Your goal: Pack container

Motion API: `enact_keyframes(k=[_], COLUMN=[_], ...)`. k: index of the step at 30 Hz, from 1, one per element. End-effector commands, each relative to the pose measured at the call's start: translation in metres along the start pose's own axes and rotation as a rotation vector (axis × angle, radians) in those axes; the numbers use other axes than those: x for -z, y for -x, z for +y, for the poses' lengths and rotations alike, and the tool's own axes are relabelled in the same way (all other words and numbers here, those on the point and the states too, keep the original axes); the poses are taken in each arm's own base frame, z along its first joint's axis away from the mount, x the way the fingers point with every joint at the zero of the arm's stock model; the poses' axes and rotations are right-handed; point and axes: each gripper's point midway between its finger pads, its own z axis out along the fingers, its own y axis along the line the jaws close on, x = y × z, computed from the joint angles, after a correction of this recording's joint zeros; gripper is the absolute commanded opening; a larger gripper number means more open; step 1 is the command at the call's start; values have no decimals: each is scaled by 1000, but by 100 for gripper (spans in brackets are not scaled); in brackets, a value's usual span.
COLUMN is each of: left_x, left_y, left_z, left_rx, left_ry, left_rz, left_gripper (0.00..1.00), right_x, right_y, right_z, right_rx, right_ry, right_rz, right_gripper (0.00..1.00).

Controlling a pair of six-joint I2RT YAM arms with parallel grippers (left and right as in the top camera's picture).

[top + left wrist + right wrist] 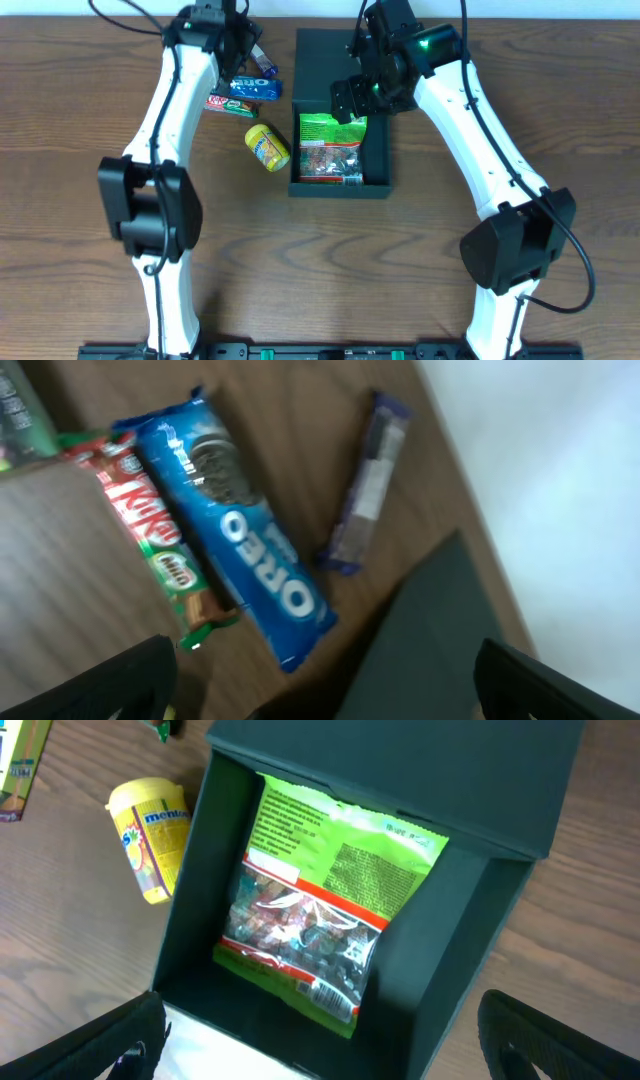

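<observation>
The blue Oreo packet's narrow width [256,88] has my left gripper's open fingers across it. I carry on moving down toward its printed cookie [222,470] until the fingers are on both sides of the packet.
The dark teal container [378,150] stands mid-table with its flap lid [322,55] open toward the back. A green snack bag [333,148] lies inside; it also shows in the right wrist view [320,920] within the container's walls [185,920]. My right gripper [358,98] hovers over the box's back part, open and empty [320,1055]. My left gripper [235,45] is open and empty [330,700] above a blue Oreo packet [235,530], a red KitKat [150,525] and a purple bar [365,485], beside the lid [420,650].
A yellow Mentos canister [267,146] lies on its side just left of the container, also in the right wrist view [155,840]. The Oreo [255,88], KitKat [230,104] and purple bar [262,62] lie together left of the lid. The table is brown wood.
</observation>
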Motion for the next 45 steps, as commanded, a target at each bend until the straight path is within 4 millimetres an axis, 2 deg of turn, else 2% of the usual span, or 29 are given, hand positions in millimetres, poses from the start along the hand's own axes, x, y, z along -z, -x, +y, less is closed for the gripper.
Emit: enact_keyframes(k=[1, 4, 9, 12, 22, 29, 39, 45], left_x=[-13, -34, -51, -64, -90, -94, -98, -117], left_y=[2, -1, 0, -10, -18, -11, 3, -13], left_z=[2, 13, 14, 21, 38, 42, 31, 41], left_rx=[37, 51, 83, 103, 123, 119, 132, 136], left_ry=[45, 86, 88, 105, 162, 177, 121, 142], left_rz=[16, 34, 26, 70, 87, 42, 6, 76], left_gripper=[96, 96, 96, 97, 99, 99, 100, 100], right_x=[-2, -2, -2, -2, -2, -2, -3, -3], right_y=[-2, -3, -5, -8, -11, -10, -8, -6], right_z=[-1, -1, -1, -1, -2, -2, -2, -1], right_rx=[-24, -25, -26, -28, -30, -29, -27, -26], right_ry=[7, 7, 5, 3, 1, 1, 2, 4], right_rz=[11, 16, 25, 37, 47, 46, 36, 28], right_gripper=[99, 99, 99, 99, 99, 99, 99, 99])
